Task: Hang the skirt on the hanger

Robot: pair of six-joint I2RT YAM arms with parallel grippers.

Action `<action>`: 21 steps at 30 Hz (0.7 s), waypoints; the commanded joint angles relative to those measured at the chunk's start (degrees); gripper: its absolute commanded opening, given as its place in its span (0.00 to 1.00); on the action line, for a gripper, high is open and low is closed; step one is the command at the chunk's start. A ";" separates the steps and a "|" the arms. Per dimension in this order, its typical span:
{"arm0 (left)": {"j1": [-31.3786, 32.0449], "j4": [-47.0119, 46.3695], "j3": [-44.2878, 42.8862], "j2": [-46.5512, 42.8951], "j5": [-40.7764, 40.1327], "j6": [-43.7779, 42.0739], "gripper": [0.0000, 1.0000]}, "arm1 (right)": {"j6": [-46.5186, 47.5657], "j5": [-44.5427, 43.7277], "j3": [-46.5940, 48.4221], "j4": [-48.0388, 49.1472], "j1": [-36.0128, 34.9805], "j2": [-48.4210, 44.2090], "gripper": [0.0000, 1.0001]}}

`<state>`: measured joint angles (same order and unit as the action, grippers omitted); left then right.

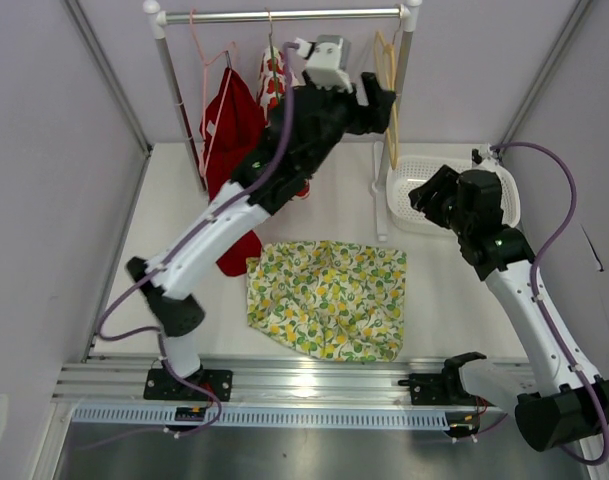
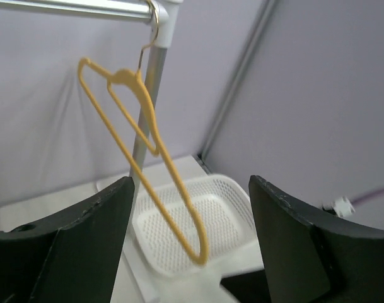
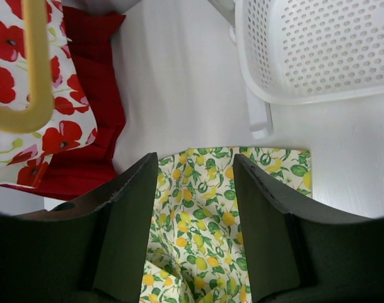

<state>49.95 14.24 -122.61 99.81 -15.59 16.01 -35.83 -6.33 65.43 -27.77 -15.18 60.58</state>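
The yellow-tan hanger's lower end point(image 2: 200, 254) is in line with my left gripper's open fingers. I should keep going in until both long bars point(image 2: 177, 178) are between them, then close.
The skirt point(image 1: 324, 298), white with lemons and green leaves, lies spread flat on the table in front of the arms. It also shows in the right wrist view point(image 3: 207, 221). The yellow-tan hanger point(image 1: 388, 100) hangs by its hook on the rail's right end. In the left wrist view the hanger point(image 2: 140, 142) hangs tilted. My left gripper point(image 2: 192, 249) is open, raised near the rail, with the hanger's lower end between its fingers, untouched. My right gripper point(image 3: 195, 165) is open and empty, above the skirt's far edge, by the basket.
A white perforated basket point(image 1: 409, 175) sits at the back right under the hanger. A plain red garment point(image 1: 229, 125) and a white garment with red flowers point(image 1: 273, 75) hang on the rail point(image 1: 284, 15). The rack's posts stand at both ends.
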 commanded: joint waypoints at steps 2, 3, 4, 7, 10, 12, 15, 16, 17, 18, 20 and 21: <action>2.16 -2.63 -17.10 13.02 -14.46 -7.65 0.83 | 1.73 1.23 2.16 2.81 1.29 1.82 0.56; 2.51 -3.68 -18.44 14.96 -15.25 -9.40 0.85 | 2.25 1.66 2.33 2.55 1.47 1.91 0.56; 2.60 -5.35 -20.37 18.28 -16.47 -10.38 0.85 | 2.35 1.84 2.51 2.46 1.47 1.83 0.56; 2.69 -8.16 -22.41 22.52 -20.07 -12.66 0.86 | 2.87 2.55 2.68 2.11 1.82 1.48 0.56; 2.69 -10.19 -21.89 24.98 -21.40 -13.81 0.86 | 3.14 3.51 2.42 2.19 1.73 1.39 0.56; 2.69 -11.60 -21.97 26.05 -21.58 -15.04 0.86 | 3.31 3.95 2.16 2.28 1.82 1.47 0.56; 2.52 -12.83 -22.15 27.63 -22.20 -15.83 0.84 | 3.67 4.48 1.46 2.54 1.91 1.04 0.56; 2.43 -13.01 -22.06 27.81 -22.63 -15.83 0.83 | 3.93 4.39 1.11 2.46 1.91 0.77 0.56; 2.34 -13.36 -21.97 27.98 -22.72 -17.31 0.79 | 4.10 4.39 0.84 2.46 1.91 0.68 0.56; 2.34 -13.36 -22.15 28.07 -22.90 -17.50 0.77 | 4.28 4.39 0.67 2.54 1.91 0.60 0.56; 2.17 -13.54 -22.06 28.07 -23.16 -18.03 0.70 | 4.63 4.39 0.14 2.63 1.91 0.16 0.56; 2.08 -13.54 -22.06 28.07 -23.16 -18.21 0.68 | 4.63 4.48 -0.12 2.72 2.00 0.07 0.56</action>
<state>52.34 4.60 -141.49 128.68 -36.91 0.40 -32.88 -2.46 65.41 -27.33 -13.47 62.46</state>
